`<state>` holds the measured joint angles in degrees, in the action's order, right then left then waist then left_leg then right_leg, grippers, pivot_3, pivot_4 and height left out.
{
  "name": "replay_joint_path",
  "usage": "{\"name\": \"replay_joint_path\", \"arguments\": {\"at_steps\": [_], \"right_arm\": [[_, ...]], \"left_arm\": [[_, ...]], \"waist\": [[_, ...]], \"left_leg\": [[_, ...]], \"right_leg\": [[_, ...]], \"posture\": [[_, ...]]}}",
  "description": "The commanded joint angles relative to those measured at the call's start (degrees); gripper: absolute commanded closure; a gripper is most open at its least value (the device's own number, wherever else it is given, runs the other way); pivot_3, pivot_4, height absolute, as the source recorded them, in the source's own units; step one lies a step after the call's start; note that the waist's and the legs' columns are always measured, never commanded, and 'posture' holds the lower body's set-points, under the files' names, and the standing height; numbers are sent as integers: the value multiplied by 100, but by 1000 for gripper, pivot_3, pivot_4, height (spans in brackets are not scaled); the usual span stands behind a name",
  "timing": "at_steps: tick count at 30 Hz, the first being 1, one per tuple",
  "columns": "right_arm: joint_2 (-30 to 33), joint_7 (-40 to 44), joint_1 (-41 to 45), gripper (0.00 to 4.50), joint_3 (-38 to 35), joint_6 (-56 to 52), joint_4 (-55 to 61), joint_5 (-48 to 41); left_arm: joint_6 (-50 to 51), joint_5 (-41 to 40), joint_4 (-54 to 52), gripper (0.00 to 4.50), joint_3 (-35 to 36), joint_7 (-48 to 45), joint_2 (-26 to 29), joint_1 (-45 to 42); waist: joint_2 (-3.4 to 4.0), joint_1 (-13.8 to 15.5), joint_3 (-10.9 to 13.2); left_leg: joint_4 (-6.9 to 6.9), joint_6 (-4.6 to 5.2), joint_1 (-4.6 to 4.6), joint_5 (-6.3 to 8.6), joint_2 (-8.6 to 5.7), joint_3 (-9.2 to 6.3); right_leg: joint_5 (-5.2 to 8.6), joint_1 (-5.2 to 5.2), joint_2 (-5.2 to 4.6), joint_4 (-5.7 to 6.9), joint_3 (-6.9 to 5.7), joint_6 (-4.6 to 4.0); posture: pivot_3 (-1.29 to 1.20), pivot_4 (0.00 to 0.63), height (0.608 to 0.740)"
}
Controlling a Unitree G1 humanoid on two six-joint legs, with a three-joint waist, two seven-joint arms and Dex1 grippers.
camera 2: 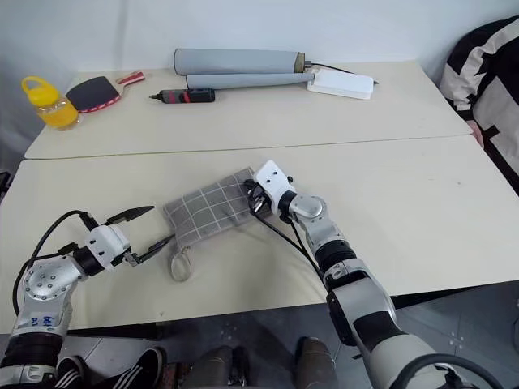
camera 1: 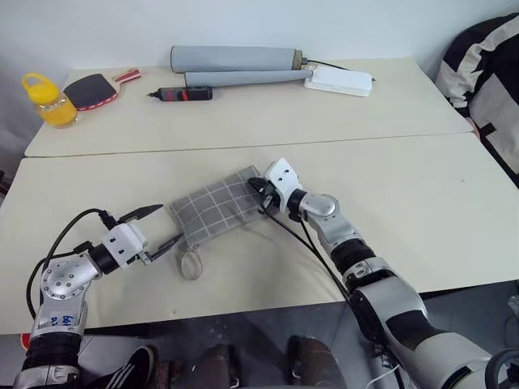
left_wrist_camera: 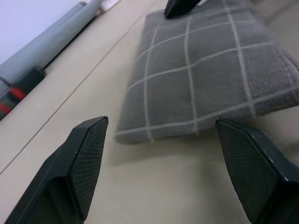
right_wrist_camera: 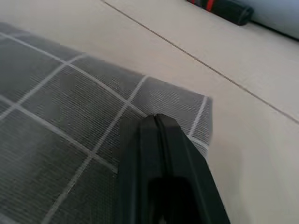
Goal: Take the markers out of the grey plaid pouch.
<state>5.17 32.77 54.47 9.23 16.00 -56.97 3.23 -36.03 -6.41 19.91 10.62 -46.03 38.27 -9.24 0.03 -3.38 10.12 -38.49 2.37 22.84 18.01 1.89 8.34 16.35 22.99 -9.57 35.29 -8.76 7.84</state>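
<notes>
The grey plaid pouch (camera 1: 217, 207) will hang nearly shut when I lift it, because its soft cloth sides fall together, so my right gripper will need to reach into the opening.
The grey plaid pouch (camera 1: 215, 207) is held up just above the middle of the near table, its small wrist loop (camera 1: 190, 263) trailing toward the front edge. My left gripper (camera 1: 169, 224) is open at the pouch's left end, its fingers just short of that end (left_wrist_camera: 161, 120). My right gripper (camera 1: 258, 190) sits at the pouch's right end with its fingers (right_wrist_camera: 156, 140) pressed shut on the fabric near a corner. The markers are hidden.
On the far table lie two long grey rolled tubes (camera 1: 235, 58), a black-and-red pen-like tool (camera 1: 185, 94), a white box (camera 1: 339, 79), a table-tennis paddle (camera 1: 91, 89) and a yellow bottle (camera 1: 49, 101). A seam separates the two tables. Black-and-white fabric (camera 1: 486, 73) hangs at the right.
</notes>
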Motion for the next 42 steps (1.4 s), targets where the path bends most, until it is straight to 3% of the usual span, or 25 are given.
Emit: {"name": "replay_joint_path", "arguments": {"at_steps": [1, 9, 19, 21, 24, 34, 37, 40, 42], "right_arm": [[-3, -48, -3, 4476, -10, 73, -96, 84], [41, -8, 3, 4476, -34, 41, -33, 96], [46, 156, -79, 4476, -47, 13, 257, 27], [72, 146, -96, 4476, -83, -1, 289, 12], [109, 153, -126, 4500, -92, -15, 337, 23], [154, 163, -157, 4500, -97, -55, 422, 21], [152, 373, -237, 4500, -150, -179, 666, -144], [208, 820, -444, 3914, -289, -507, 1396, -561], [295, 1147, -683, 3293, -439, -1135, 2316, -1059]], "left_arm": [[-382, 38, 158, 592, -60, -67, 145, 13], [-970, -237, 641, 592, -221, -702, 573, -105], [-1320, 739, 932, 592, -737, 215, -104, -613], [-1243, 639, 962, 592, -853, 163, -158, -733], [-1284, 624, 1077, 1198, -835, 237, -83, -793], [-1255, 335, 1016, 4316, -905, 171, 60, -675], [-1199, 315, 892, 4435, -956, 202, 0, -654], [-1148, 382, 760, 4500, -1008, 312, -102, -620], [-1043, 482, 657, 4500, -1012, 477, -191, -623]], "waist": [[0, 1, 0], [0, 1, 0], [0, 6, 0], [0, 8, 0], [0, 6, 0], [0, -24, 0], [0, -23, 0], [0, -15, 0], [0, 21, 0]], "left_leg": [[6, 0, -7, 0, 0, 4], [17, -1, -22, -1, 0, 13], [26, 0, -46, -1, -4, 16], [27, 0, -47, -1, -4, 16], [27, 0, -47, -1, -5, 17], [33, -1, -52, -1, -1, 17], [35, 0, -53, -1, -2, 17], [34, 0, -52, -1, -3, 17], [34, 0, -51, -1, -4, 15]], "right_leg": [[0, -1, 0, 2, 1, 0], [0, -2, -2, 8, 11, 0], [0, -20, -6, 12, 16, 0], [0, -21, -6, 12, 15, 0], [0, -21, -6, 12, 16, 0], [0, -21, -6, 12, 16, -1], [0, -21, -6, 12, 16, -1], [0, -21, -6, 12, 16, 0], [0, -21, -7, 11, 16, 0]], "posture": [[0, 150, 740], [0, 150, 740], [0, 150, 740], [0, 150, 740], [0, 150, 740], [0, 150, 740], [0, 150, 740], [0, 150, 740], [0, 150, 740]]}}
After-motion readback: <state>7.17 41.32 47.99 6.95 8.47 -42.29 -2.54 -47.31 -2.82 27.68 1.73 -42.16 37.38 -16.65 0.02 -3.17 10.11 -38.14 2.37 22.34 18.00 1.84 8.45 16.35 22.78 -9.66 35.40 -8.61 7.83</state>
